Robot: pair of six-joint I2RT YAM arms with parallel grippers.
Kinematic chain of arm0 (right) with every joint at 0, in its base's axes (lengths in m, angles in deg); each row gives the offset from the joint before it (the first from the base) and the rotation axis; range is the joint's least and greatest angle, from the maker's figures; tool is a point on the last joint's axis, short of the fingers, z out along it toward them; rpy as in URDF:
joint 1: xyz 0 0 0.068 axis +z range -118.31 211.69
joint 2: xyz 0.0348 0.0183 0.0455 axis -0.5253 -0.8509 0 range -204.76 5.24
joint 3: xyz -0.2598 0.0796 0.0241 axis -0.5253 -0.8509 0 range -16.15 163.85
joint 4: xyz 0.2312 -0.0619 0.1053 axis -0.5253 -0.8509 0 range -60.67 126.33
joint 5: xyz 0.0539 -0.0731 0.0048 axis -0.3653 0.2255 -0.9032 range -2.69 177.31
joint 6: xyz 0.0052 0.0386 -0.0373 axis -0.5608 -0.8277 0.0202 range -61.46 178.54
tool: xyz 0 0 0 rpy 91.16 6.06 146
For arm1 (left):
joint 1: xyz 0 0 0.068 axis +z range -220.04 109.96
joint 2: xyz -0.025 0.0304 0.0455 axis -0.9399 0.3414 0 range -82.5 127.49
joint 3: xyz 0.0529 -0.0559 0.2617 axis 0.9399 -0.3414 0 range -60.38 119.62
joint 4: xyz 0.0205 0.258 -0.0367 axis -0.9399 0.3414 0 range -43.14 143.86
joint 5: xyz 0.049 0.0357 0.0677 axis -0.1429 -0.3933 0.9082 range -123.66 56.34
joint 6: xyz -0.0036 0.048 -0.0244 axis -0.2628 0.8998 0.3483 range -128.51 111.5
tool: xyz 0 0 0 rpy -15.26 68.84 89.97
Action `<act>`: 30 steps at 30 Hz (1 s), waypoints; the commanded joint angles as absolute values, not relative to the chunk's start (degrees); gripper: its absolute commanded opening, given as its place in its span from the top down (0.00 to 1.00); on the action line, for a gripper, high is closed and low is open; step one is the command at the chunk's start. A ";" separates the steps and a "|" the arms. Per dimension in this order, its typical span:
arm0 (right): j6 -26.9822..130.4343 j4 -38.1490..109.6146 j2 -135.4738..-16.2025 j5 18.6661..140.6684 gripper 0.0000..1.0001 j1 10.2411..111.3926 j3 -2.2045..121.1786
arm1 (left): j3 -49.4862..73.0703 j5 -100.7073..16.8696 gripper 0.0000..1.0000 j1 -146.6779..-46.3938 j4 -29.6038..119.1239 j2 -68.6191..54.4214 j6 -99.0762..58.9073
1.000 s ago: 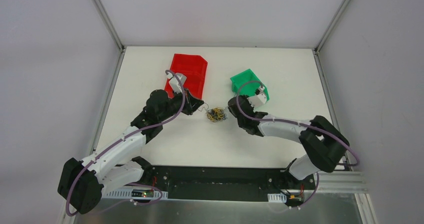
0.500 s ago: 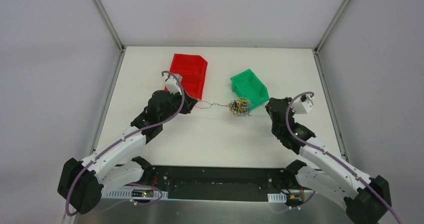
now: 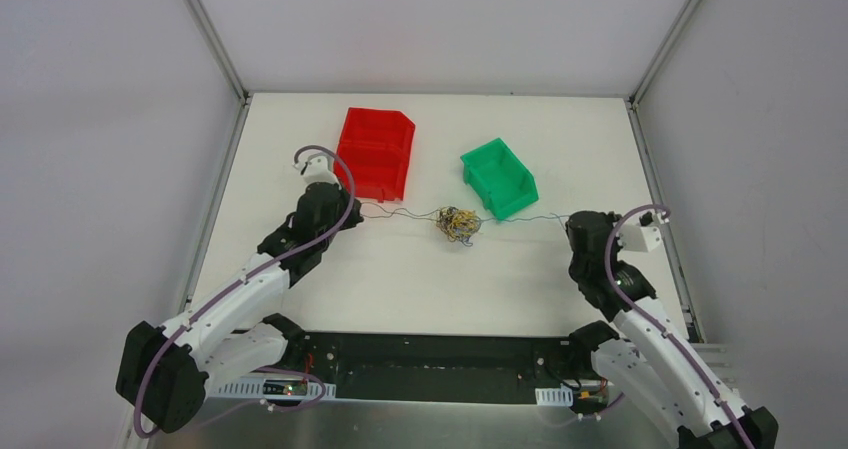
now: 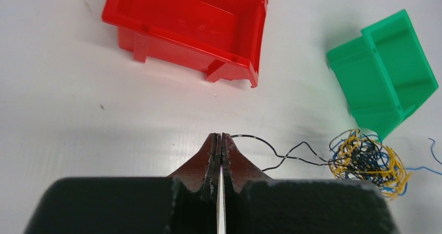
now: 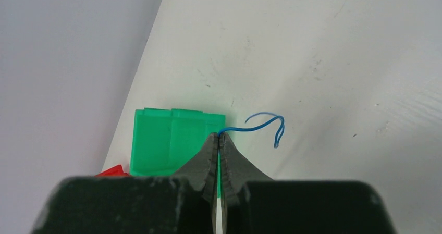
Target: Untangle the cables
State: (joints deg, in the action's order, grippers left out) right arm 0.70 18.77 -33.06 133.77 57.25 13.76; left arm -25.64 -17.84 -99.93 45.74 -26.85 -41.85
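Observation:
The blue wire in my right gripper still goes into the clump (image 3: 483,220). Next, my left gripper moves back with the dark wire (image 3: 400,212) to pull the two wires apart.
The cables (image 3: 458,224) are a small clump of yellow, blue and dark wires hanging above the white table between the arms; the clump also shows in the left wrist view (image 4: 367,158). My left gripper (image 3: 357,209) (image 4: 219,136) is shut on a dark wire (image 4: 271,150) that runs right to the clump. My right gripper (image 3: 568,219) (image 5: 217,136) is shut on a blue wire (image 5: 260,127) that stretches left to the clump (image 3: 525,218); its free end curls past the fingertips.
A red bin (image 3: 377,149) (image 4: 190,28) stands behind my left gripper. A green bin (image 3: 497,176) (image 4: 388,72) (image 5: 172,140) stands just behind and right of the clump. Grey walls close in the table on the left, back and right.
My right arm swung far right, then pulled further right and nearer, drawing out the blue wire. My left gripper moved left with the dark wire. The clump shifted right, then back left.

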 commanded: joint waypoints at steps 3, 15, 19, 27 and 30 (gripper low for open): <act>-4.71 7.24 -28.81 138.86 1.00 52.68 17.07 | -25.10 -3.47 1.00 -99.27 50.58 -30.73 -45.78; -6.04 -1.79 -23.33 139.28 1.00 42.31 19.12 | -26.18 12.75 1.00 -96.49 58.51 -34.55 -53.75; -2.30 1.09 -22.45 135.93 1.00 41.81 18.82 | -26.52 10.15 1.00 -96.49 56.85 -34.83 -53.45; 20.10 24.99 -23.93 101.06 1.00 41.89 14.88 | -26.00 -15.30 1.00 -96.49 47.55 -33.44 -44.49; 22.24 26.12 -24.95 96.34 1.00 41.91 15.57 | -27.70 -20.35 1.00 -96.49 42.85 -34.50 -42.49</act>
State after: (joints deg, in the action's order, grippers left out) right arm 13.33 17.11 -23.77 110.97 42.02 15.32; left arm -25.92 -8.73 -96.93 51.46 -33.10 -47.38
